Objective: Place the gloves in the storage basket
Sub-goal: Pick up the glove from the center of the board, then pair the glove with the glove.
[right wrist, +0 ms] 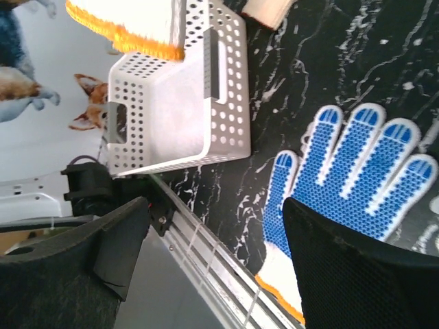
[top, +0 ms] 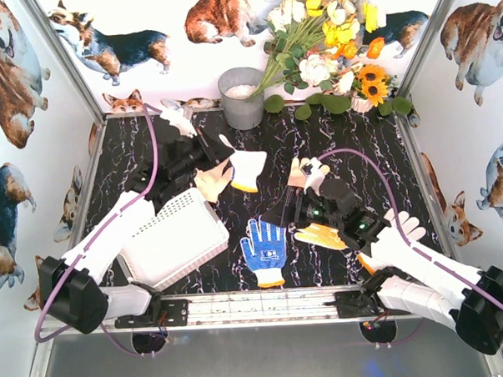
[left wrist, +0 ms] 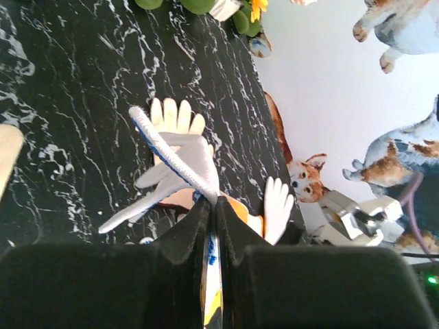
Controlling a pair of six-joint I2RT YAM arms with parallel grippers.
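The orange cuff hangs free and faces the open fingers, so the robot's right gripper keeps heading toward the cream-white glove until it can close on the cuff.
My left gripper is shut on a cream-white glove with an orange cuff and holds it above the table, beyond the far corner of the white storage basket. In the left wrist view the jaws pinch that glove. My right gripper is open and empty above the blue dotted glove, which shows between its fingers. The yellow glove lies under the right wrist. The basket looks empty.
Another cream glove lies by the basket's far corner. White gloves lie mid-table and right. A grey metal bucket and flowers stand at the back.
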